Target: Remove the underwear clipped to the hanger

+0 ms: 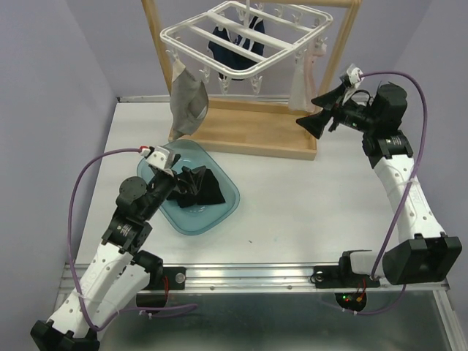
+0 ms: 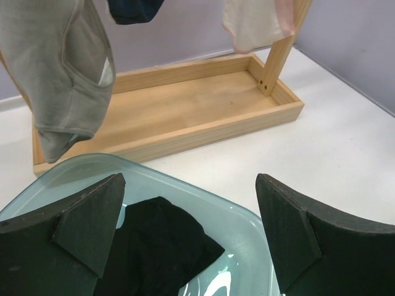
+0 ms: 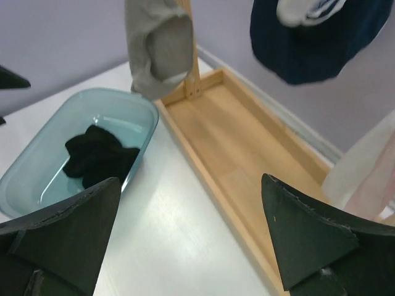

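The robot's right gripper is crowding the lower edge of the pale pink-white underwear, so it should move away before the left gripper brings the underwear toward the tub.
The white hanger hangs from the wooden stand at the back. Grey underwear is clipped at its left corner, navy underwear under its middle, and pale pink-white underwear at its right. Black underwear lies in the teal tub. My left gripper is open and empty, low over the tub's near-left part; in its wrist view the black underwear lies between the fingers. My right gripper is open and empty, raised beside the pale garment. I cannot pick out a beige one.
The stand's wooden base tray sits on the white table behind the tub and shows in the right wrist view. Its upright posts flank the hanger. The grey underwear hangs just above the tub's far edge.
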